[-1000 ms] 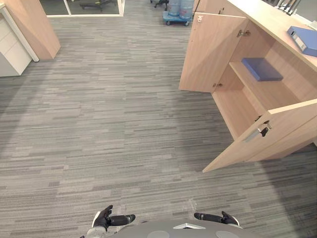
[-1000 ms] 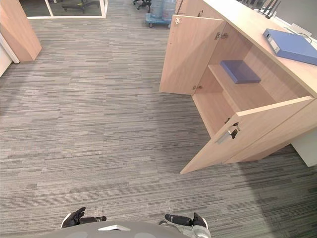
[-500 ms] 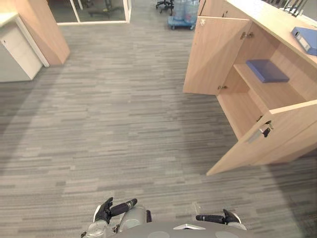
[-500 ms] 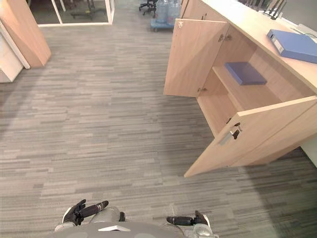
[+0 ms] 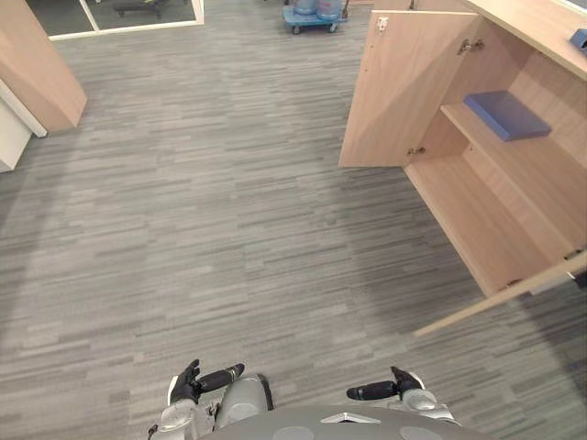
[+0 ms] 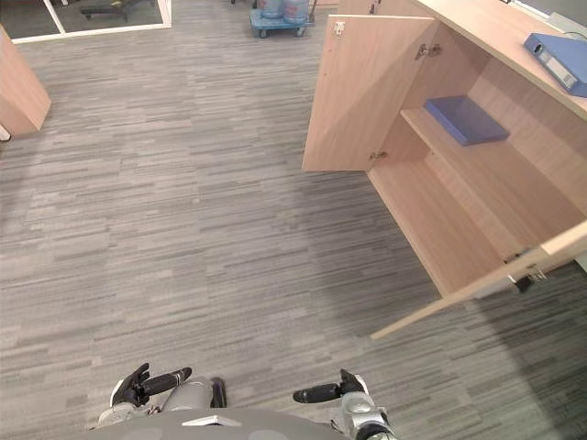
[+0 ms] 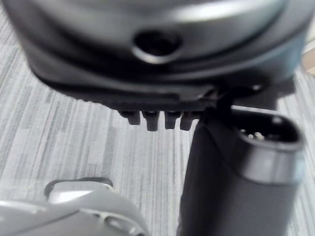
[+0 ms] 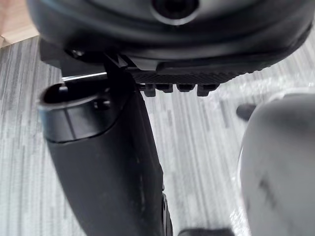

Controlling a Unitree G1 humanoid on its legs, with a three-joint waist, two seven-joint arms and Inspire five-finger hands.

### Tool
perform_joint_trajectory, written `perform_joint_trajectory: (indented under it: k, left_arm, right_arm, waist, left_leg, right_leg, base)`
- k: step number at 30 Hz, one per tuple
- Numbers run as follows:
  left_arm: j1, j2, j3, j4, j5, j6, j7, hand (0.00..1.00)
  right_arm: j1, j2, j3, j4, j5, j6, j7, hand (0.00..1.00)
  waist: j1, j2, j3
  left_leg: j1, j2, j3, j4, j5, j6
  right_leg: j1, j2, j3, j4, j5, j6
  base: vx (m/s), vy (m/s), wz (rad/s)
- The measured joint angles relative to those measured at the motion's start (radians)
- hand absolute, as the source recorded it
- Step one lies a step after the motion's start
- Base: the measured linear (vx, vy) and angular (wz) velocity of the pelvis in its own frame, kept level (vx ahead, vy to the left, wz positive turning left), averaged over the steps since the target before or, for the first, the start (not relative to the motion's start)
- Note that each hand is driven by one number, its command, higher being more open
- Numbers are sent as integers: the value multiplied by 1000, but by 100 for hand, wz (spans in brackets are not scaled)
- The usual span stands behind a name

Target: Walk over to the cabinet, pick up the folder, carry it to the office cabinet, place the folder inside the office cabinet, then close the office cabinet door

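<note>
The second blue folder (image 5: 579, 40) will slide in flat beside the first folder when I push it, because the shelf has a wide clear part (image 5: 548, 174) there.
A light wood office cabinet (image 6: 477, 211) stands at the right with both doors open. Its far door (image 6: 358, 92) swings out over the carpet, and its near door (image 6: 477, 289) juts toward me. One blue folder (image 6: 466, 120) lies flat on the shelf inside. A second blue folder (image 6: 559, 62) rests on the cabinet's top at the far right. My left hand (image 5: 188, 385) and right hand (image 5: 404, 383) hang low at the bottom edge, both open and empty, well short of the cabinet. In the wrist views my left hand (image 7: 236, 162) and right hand (image 8: 103, 157) hold nothing over grey carpet.
Grey striped carpet (image 5: 220, 211) stretches ahead and to the left. A blue trolley with water bottles (image 5: 312, 11) stands at the back near the cabinet's far end. A wooden partition (image 5: 37, 73) and a white unit (image 5: 9, 137) stand at the left.
The whole picture has shifted as the camera moved: the cabinet sits closer and further right, its near door now at the right edge. Both hands stay low and empty.
</note>
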Motion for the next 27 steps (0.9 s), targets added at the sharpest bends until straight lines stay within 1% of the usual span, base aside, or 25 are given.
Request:
perform_joint_trajectory:
  k: [1, 2, 3, 4, 5, 6, 8, 9, 10, 11, 12, 13, 14, 15, 16, 17, 18, 19, 20, 21, 22, 23, 25, 26, 27]
  left_arm:
    - [10, -9, 1, -1, 1, 0, -3, 100]
    - [25, -25, 0, -2, 2, -2, -4, 100]
    - [29, -37, -3, -4, 2, -7, -3, 100]
    - [26, -28, 0, -3, 2, -6, -7, 100]
    - [24, -23, -2, -2, 3, -4, 1, 100]
    - [29, -28, -8, -1, 5, -4, -2, 100]
    - [24, -35, -22, 15, 44, -1, -8, 100]
    - [15, -35, -28, 34, 73, 4, -22, 100]
    - [-2, -30, -46, 50, 107, 8, -23, 100]
    - [-7, -29, -49, 50, 119, 9, -24, 100]
    - [-10, -25, -52, 48, 128, 7, -26, 100]
    - [-11, -22, -50, 38, 131, 7, -25, 100]
    - [-13, -20, -49, 31, 131, 7, -24, 100]
    - [-12, -11, -35, 16, 130, 7, -25, 100]
    - [-9, -6, -9, 12, 129, 8, -24, 100]
    - [-10, -15, 0, 13, 129, 14, -22, 100]
    - [-11, -26, 2, 11, 129, 18, -25, 100]
    - [-19, -35, 25, 5, 130, 19, -31, 100]
    - [-34, -42, 47, 2, 129, 20, -36, 100]
    - [-42, -60, 98, -7, 130, 21, -41, 100]
    - [-42, -66, 119, -9, 130, 22, -42, 100]
    - [-45, -82, 153, -22, 131, 24, -43, 100]
    - [-45, -104, 176, -28, 131, 24, -45, 100]
    - [-45, -122, 200, -29, 129, 24, -49, 100]
    - [-50, -137, 228, -29, 128, 26, -51, 100]
  right_arm:
    - [5, -3, -10, -10, -1, -1, -1, 100]
    - [23, -14, -65, -38, 3, -3, 0, 100]
    - [30, -28, -104, -57, 2, -5, -2, 100]
    - [31, -24, -125, -64, 3, -5, -5, 100]
    - [27, -26, -142, -74, 2, -5, -3, 100]
    - [25, -29, -155, -80, 2, -5, -6, 100]
    - [19, -27, -162, -88, 4, -7, -7, 100]
    - [9, -18, -183, -99, 9, -12, -8, 100]
    - [-5, -9, -198, -115, 11, -22, -9, 100]
    - [-10, -4, -199, -119, 11, -25, -9, 100]
    - [-18, 4, -203, -125, 19, -25, -11, 100]
    - [-24, 17, -210, -140, 38, -24, -15, 100]
    - [-25, 25, -213, -150, 47, -24, -20, 100]
    - [-32, 44, -221, -155, 52, -22, -30, 100]
    - [-33, 59, -224, -156, 55, -20, -31, 100]
    - [-35, 62, -226, -160, 55, -22, -30, 100]
    - [-38, 62, -231, -165, 57, -18, -32, 100]
    - [-51, 62, -233, -170, 59, -16, -35, 100]
    - [-54, 62, -235, -172, 59, -14, -37, 100]
    - [-53, 67, -244, -179, 59, -9, -40, 100]
    - [-52, 72, -248, -182, 59, -5, -42, 100]
    - [-45, 80, -254, -190, 59, 1, -49, 100]
    - [-36, 85, -263, -192, 58, 0, -49, 100]
    - [-32, 92, -276, -192, 59, 0, -51, 100]
    - [-23, 101, -292, -192, 66, 0, -51, 100]
  waist:
    - [6, 6, -4]
    - [13, 15, -20]
    - [12, 28, -29]
    - [3, 2, -26]
    - [-18, -9, -26]
    - [-18, 9, -14]
    - [-24, 17, -7]
    - [-30, 37, 19]
    - [-35, 45, 53]
    - [-37, 47, 69]
    - [-38, 47, 81]
    - [-38, 32, 85]
    - [-37, 25, 92]
    - [-28, 12, 110]
    - [-26, -18, 119]
    - [-27, -15, 117]
    - [-30, 5, 115]
    - [-34, 10, 125]
    - [-34, 16, 129]
    - [-33, 9, 134]
    - [-33, 8, 133]
    - [-35, 4, 132]
    - [-36, 8, 122]
    - [-37, 10, 112]
    - [-37, 9, 110]
  left_leg:
    - [11, -14, -1, 9, -1, 1]
    - [100, -95, -45, -142, -1, 4]
    - [183, -152, -51, -259, 23, 73]
    - [221, -191, -54, -279, 35, 87]
    - [270, -225, -80, -295, 25, 104]
    - [322, -227, -101, -311, 18, 116]
    - [380, -212, -128, -321, 16, 119]
    - [417, -189, -141, -321, 13, 123]
    - [453, -164, -145, -321, 13, 123]
    - [466, -155, -143, -323, 13, 123]
    - [483, -144, -140, -341, 12, 123]
    - [511, -138, -133, -390, 5, 114]
    - [529, -134, -126, -415, -3, 102]
    - [556, -135, -110, -441, -13, 87]
    - [569, -133, -103, -441, -33, 62]
    - [577, -119, -98, -439, -42, 57]
    - [568, -92, -74, -433, -52, 43]
    - [560, -78, -63, -425, -60, 32]
    - [561, -72, -54, -426, -61, 33]
    - [565, -64, -31, -428, -65, 31]
    - [568, -56, -23, -428, -68, 29]
    - [581, -37, 4, -428, -75, 28]
    - [588, -15, 33, -424, -78, 29]
    - [585, 2, 47, -402, -77, 28]
    - [573, 24, 67, -335, -81, 22]
  right_leg:
    - [-14, -19, -8, 39, 38, -32]
    - [-51, -106, -62, 176, 98, -103]
    - [-99, -183, -97, 344, 101, -142]
    - [-142, -241, -101, 503, 77, -173]
    - [-194, -286, -147, 760, 31, -231]
    - [-207, -270, -215, 906, -11, -251]
    - [-207, -214, -284, 969, -124, -217]
    - [-212, -151, -324, 958, -218, -163]
    - [-228, -85, -343, 905, -278, -120]
    - [-234, -57, -356, 857, -294, -106]
    - [-264, -21, -376, 743, -306, -99]
    - [-297, 1, -398, 626, -307, -85]
    - [-309, 11, -413, 566, -301, -75]
    - [-316, 30, -443, 430, -276, -52]
    - [-316, 56, -458, 319, -193, -107]
    - [-309, 73, -463, 317, -194, -133]
    - [-312, 100, -488, 309, -207, -145]
    - [-325, 111, -496, 322, -241, -150]
    - [-327, 112, -504, 333, -259, -151]
    - [-330, 112, -524, 360, -295, -149]
    - [-330, 114, -533, 373, -311, -150]
    - [-330, 127, -545, 395, -351, -146]
    - [-321, 142, -565, 404, -389, -143]
    - [-309, 151, -589, 406, -418, -147]
    - [-288, 169, -592, 391, -425, -145]
  base:
    - [282, 283, -43]
    - [191, 291, -18]
    - [137, 246, 3]
    - [127, 158, 48]
    - [273, 137, 62]
    - [334, 153, 63]
    - [289, 60, 32]
    - [255, 6, 23]
    - [185, -2, 20]
    - [68, -34, 16]
    - [92, -102, 15]
    - [123, -139, 13]
    - [158, -197, -1]
    - [141, -213, -17]
    - [160, -232, -25]
    - [190, -246, -34]
    - [216, -247, -28]
    - [200, -233, -26]
    - [183, -222, -15]
    - [146, -169, -10]
    - [240, -254, -7]
    - [256, -250, -4]
    - [206, -180, -9]
    - [288, -169, -29]
    - [342, -204, -34]
